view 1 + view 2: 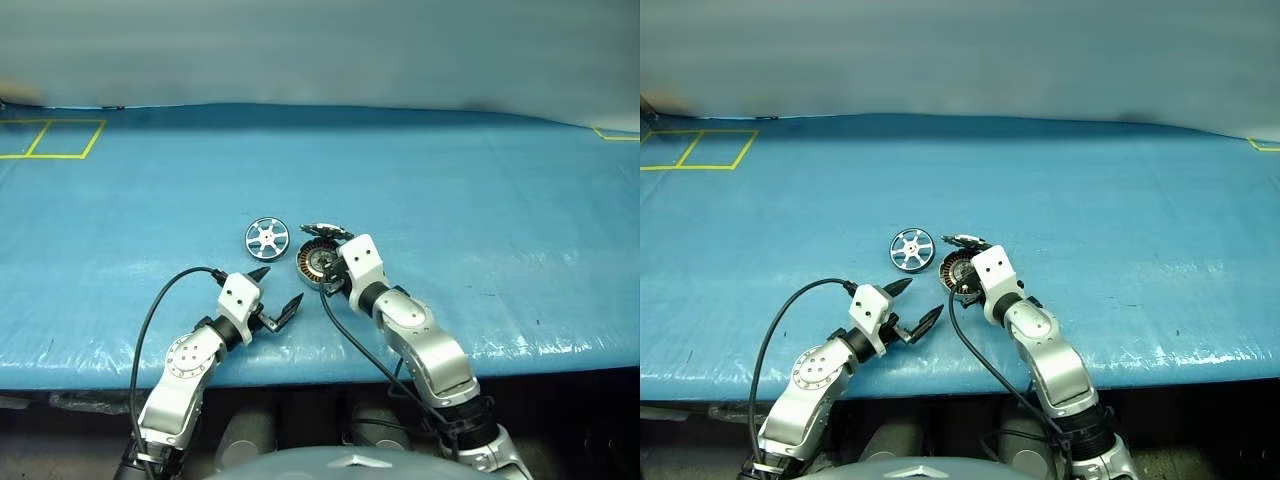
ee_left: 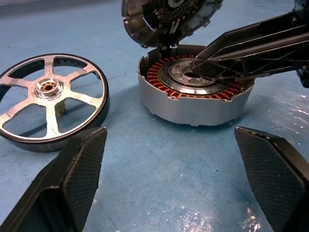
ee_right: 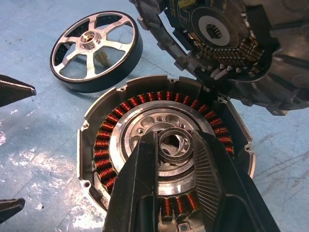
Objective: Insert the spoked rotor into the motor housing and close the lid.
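The centre ring [image 3: 175, 155] sits tilted in the housing's middle, so my right gripper should first let go of it, close its fingers and press the ring flat [image 3: 174, 131].
The spoked rotor [image 1: 266, 238] lies tilted on the blue table, just left of the motor housing [image 1: 318, 265]. The housing's copper windings [image 3: 104, 145] are exposed. Its lid [image 3: 217, 34] stands tilted up at the housing's far edge, dark toothed face turned toward me. My right gripper [image 3: 169, 137] reaches over the housing from the right, its fingers nearly together with the tips at the centre ring, and it grips a small bearing ring there. My left gripper [image 1: 280, 286] hangs open near the front of the table, short of rotor and housing, nothing between its fingers [image 2: 82, 179].
The table's front edge [image 1: 320, 372] runs just below both wrists. Yellow tape squares [image 1: 50, 140] mark the far left corner, and another yellow mark [image 1: 615, 135] sits at the far right. A black cable [image 1: 150, 320] loops beside the left arm.
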Motion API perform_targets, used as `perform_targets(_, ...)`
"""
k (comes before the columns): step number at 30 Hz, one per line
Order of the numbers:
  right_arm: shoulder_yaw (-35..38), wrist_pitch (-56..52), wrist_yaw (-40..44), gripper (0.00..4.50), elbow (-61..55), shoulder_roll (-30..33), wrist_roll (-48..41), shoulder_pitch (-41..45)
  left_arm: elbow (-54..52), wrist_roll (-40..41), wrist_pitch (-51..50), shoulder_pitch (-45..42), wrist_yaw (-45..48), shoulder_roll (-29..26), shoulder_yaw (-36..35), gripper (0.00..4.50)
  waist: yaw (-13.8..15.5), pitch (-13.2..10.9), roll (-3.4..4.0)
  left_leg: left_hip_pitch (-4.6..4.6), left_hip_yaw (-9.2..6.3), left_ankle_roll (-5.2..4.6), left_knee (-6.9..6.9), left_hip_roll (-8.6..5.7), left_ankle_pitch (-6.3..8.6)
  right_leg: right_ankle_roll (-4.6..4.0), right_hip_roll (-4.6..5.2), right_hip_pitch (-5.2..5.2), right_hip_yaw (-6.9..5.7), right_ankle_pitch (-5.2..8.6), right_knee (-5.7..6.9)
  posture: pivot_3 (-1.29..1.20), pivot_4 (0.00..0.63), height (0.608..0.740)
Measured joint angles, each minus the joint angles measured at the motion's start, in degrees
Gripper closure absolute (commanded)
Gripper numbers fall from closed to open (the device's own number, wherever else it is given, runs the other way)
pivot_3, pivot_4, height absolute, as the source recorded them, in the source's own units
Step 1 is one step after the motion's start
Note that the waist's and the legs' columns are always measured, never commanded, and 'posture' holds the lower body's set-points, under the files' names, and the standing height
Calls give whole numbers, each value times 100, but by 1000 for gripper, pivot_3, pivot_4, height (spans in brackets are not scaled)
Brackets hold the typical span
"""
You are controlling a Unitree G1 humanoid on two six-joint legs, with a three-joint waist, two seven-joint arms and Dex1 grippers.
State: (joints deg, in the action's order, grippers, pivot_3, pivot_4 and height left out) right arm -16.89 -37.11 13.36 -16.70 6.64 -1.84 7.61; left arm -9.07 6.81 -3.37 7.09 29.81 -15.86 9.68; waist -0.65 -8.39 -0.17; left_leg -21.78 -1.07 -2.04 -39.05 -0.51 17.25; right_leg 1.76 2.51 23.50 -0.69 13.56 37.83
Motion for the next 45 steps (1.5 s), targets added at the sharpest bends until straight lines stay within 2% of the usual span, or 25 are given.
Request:
perform_targets(23,-2,155,52,3843,212,-82,-54,78,-1,-2,-91,0,-11,0,1,0,-2,0,0,0,0,0,0,0,0,0,0,0,1,0,1,0,150,740)
perform_targets(25,-4,150,59,3070,181,-79,-62,48,-1,-9,-107,0,-18,0,2,0,-2,0,0,1,0,0,0,0,0,0,0,-1,1,0,2,0,150,740)
perform_targets(30,-17,155,57,1529,177,-114,-77,36,-1,-15,-116,0,-48,2,18,0,0,0,0,1,0,0,-1,0,0,0,0,-1,0,0,2,0,150,740)
perform_targets(35,12,151,46,1529,147,-138,-88,10,-1,-17,-122,-1,-100,2,31,0,0,0,0,1,0,0,0,0,0,0,0,0,1,0,2,0,150,740)
perform_targets(38,27,-24,61,2133,-183,-107,-149,-15,-1,-21,-122,0,-113,3,43,0,1,0,1,0,0,0,1,0,0,0,0,1,1,0,2,0,150,740)
perform_targets(45,-21,-763,-12,4483,-670,-64,-168,81,0,-22,-122,3,-133,5,57,0,-1,0,1,0,0,1,0,0,-1,0,0,1,1,0,3,0,150,740)
